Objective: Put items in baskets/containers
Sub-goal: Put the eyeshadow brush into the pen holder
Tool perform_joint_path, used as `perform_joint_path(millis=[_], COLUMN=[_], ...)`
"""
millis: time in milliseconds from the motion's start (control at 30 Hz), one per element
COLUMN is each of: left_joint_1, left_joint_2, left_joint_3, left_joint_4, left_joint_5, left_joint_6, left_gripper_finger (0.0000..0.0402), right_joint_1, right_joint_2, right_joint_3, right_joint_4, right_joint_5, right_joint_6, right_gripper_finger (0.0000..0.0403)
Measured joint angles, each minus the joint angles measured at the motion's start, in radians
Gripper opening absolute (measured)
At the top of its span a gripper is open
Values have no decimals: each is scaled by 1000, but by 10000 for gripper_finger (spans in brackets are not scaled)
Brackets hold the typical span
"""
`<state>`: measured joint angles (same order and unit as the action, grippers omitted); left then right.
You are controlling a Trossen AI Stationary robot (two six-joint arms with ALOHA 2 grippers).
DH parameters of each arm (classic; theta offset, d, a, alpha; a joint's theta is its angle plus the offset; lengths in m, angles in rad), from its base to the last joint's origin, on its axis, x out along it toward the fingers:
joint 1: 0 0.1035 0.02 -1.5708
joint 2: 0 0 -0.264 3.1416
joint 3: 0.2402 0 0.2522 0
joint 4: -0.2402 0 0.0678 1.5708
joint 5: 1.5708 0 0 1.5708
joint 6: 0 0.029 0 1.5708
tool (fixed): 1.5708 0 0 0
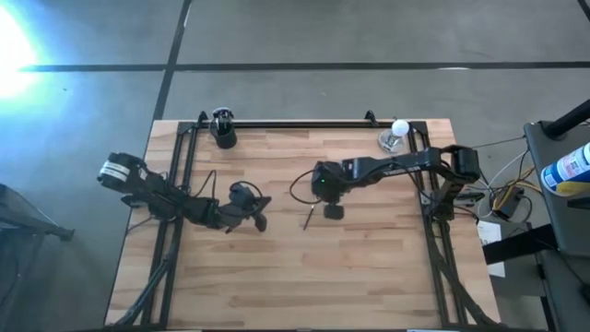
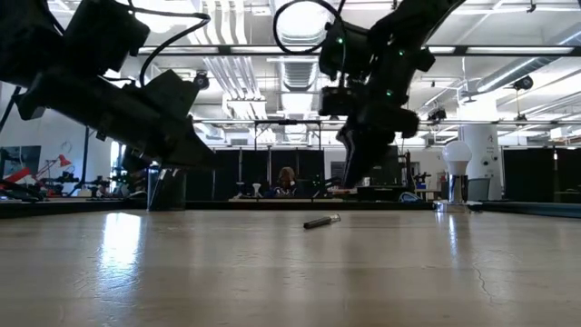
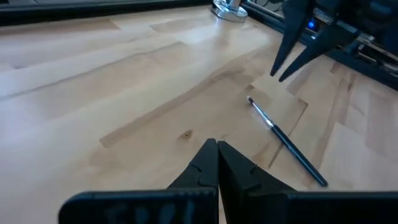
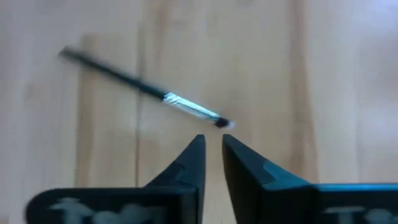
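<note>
Next, my right gripper takes the brush by its tip and passes it to my left gripper, because the small black cup is far from my right gripper.
One thin dark brush with a silver ferrule lies flat on the wooden table near its middle; it also shows in the low view, the left wrist view and the right wrist view. My right gripper hovers just above the brush's tip end, its fingers a narrow gap apart and empty. My left gripper is shut and empty, a short way to the brush's left. The small black cup stands at the far left edge with sticks rising from it.
A white bulb-shaped object on a round base stands at the table's far right corner. A black frame rail runs along the far edge, with more rails down both sides. Bare wood lies toward the near edge.
</note>
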<state>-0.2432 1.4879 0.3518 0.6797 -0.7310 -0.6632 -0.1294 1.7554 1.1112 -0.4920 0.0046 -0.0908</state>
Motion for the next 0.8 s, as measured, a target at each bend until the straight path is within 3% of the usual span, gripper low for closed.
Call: perform_joint_path(millis=[133,400,800], left_joint_1=[0,0,0], left_joint_2=[0,0,0], left_joint_3=[-1,-1,-1], left_joint_4=[1,4,1], left_joint_5=[48,88,88], left_joint_6=[12,35,35], left_gripper_finger=[0,0,0], right_joint_1=[-22,-52,-65], right_joint_2=[8,80,266], right_joint_3=[-8,47,214], right_joint_4=[5,-5,-181], right_joint_5=[-97,-112,-126], right_joint_6=[-192,-474,-603], right_gripper_finger=[83,144,104])
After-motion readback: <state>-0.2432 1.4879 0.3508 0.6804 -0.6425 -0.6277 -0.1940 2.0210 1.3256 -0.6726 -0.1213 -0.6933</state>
